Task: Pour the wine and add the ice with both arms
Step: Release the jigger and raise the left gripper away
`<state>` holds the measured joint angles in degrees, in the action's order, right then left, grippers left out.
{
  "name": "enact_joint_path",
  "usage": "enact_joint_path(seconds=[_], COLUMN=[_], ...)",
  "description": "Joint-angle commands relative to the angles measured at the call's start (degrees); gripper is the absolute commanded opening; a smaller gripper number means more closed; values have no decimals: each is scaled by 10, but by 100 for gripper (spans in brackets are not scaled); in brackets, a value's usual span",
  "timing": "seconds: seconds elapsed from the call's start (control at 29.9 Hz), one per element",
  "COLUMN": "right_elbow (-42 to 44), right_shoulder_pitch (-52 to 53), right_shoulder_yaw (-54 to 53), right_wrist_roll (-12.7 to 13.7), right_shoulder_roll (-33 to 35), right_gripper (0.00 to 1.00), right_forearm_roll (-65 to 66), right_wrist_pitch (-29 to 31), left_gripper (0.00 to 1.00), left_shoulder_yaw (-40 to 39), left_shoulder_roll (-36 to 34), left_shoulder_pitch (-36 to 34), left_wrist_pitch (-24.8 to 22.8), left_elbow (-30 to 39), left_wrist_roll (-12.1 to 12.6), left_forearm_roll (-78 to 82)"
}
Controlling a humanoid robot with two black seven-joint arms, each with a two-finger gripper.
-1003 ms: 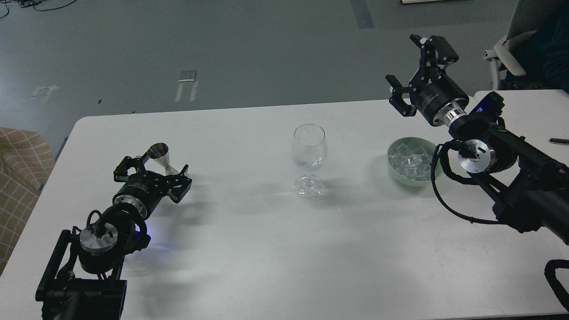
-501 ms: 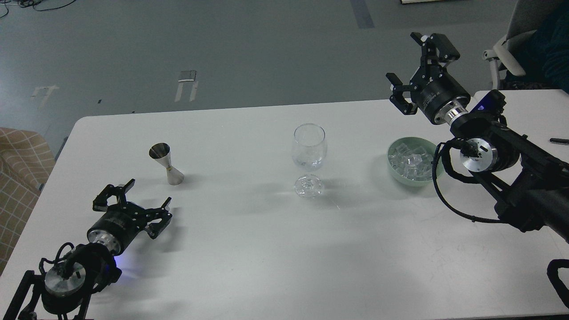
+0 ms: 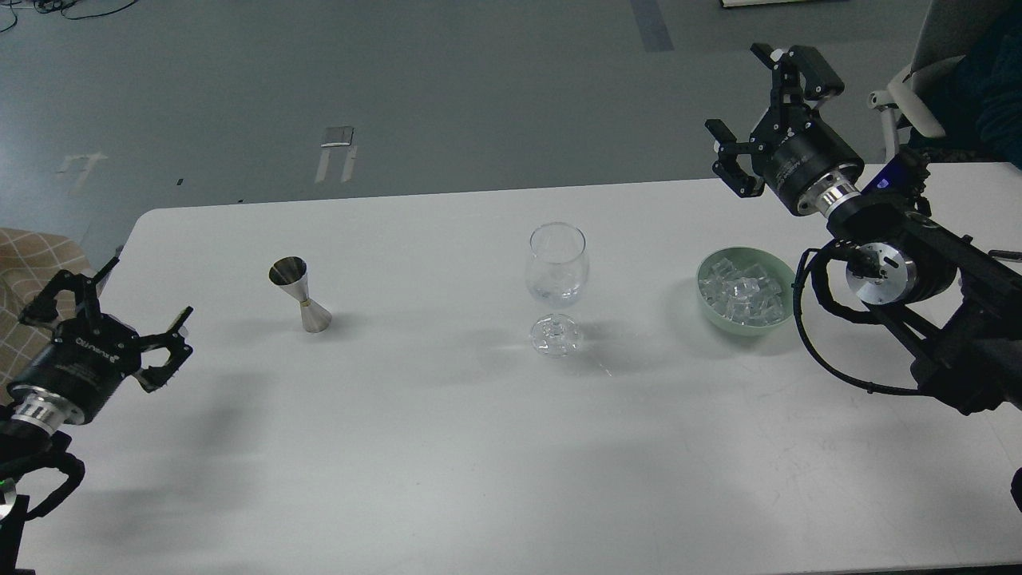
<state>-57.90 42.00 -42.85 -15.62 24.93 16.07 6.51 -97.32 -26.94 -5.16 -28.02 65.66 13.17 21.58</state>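
My gripper will lift a lump (image 3: 743, 287) that should come free by itself, because jumbled edges (image 3: 752, 300) show between the ice lumps in the pale green bowl.
A clear stemmed wine glass (image 3: 556, 275) stands upright at the table's middle. A steel jigger (image 3: 298, 294) stands upright to its left. The ice (image 3: 744, 291) fills a pale green bowl (image 3: 711, 307) to the right of the glass. My left gripper (image 3: 120, 303) is open and empty at the table's left edge, well left of the jigger. My right gripper (image 3: 770, 96) is open and empty, raised above and behind the bowl.
The white table (image 3: 479, 447) ends at a far edge behind the glass; grey floor lies beyond. A second white table with a black pen (image 3: 1004, 254) is at the right. A chair (image 3: 918, 88) stands at the far right.
My left gripper let go of the jigger, which stays upright, and drew back left toward the table's edge. My right gripper shifted slightly right and up.
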Motion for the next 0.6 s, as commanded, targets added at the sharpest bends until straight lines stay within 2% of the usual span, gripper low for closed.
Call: enact_joint_path(seconds=[0.0,0.1,0.23,0.37,0.43,0.57], right_elbow=[-34,-63,-95,-114,-122,-123], right_shoulder_pitch=[-3,-2,-3,-6,-10,-17], right_shoulder_yaw=[22,44,48,49,51,65], right_wrist_roll=[1,0,0,0,-1,-3], right_shoulder_roll=[36,71,130,173,202,223], right_gripper=[100,100,100,100,100,100], right_forearm_roll=[61,102,190,263,356,497], right_wrist_pitch=[0,-5,-20,-23,-23,-27], left_gripper=[98,98,98,98,98,98], left_shoulder_yaw=[6,18,80,112,123,148], left_shoulder_roll=[-13,-8,-7,-7,-7,-5], left_shoulder_pitch=[-77,-125,-200,-247,-270,-283], left_wrist_pitch=[0,0,0,0,40,49], left_elbow=[-13,-18,-47,-60,-60,-60], left_wrist_roll=[-32,-48,-86,-97,-97,-97], left_forearm_roll=[95,150,177,181,181,179])
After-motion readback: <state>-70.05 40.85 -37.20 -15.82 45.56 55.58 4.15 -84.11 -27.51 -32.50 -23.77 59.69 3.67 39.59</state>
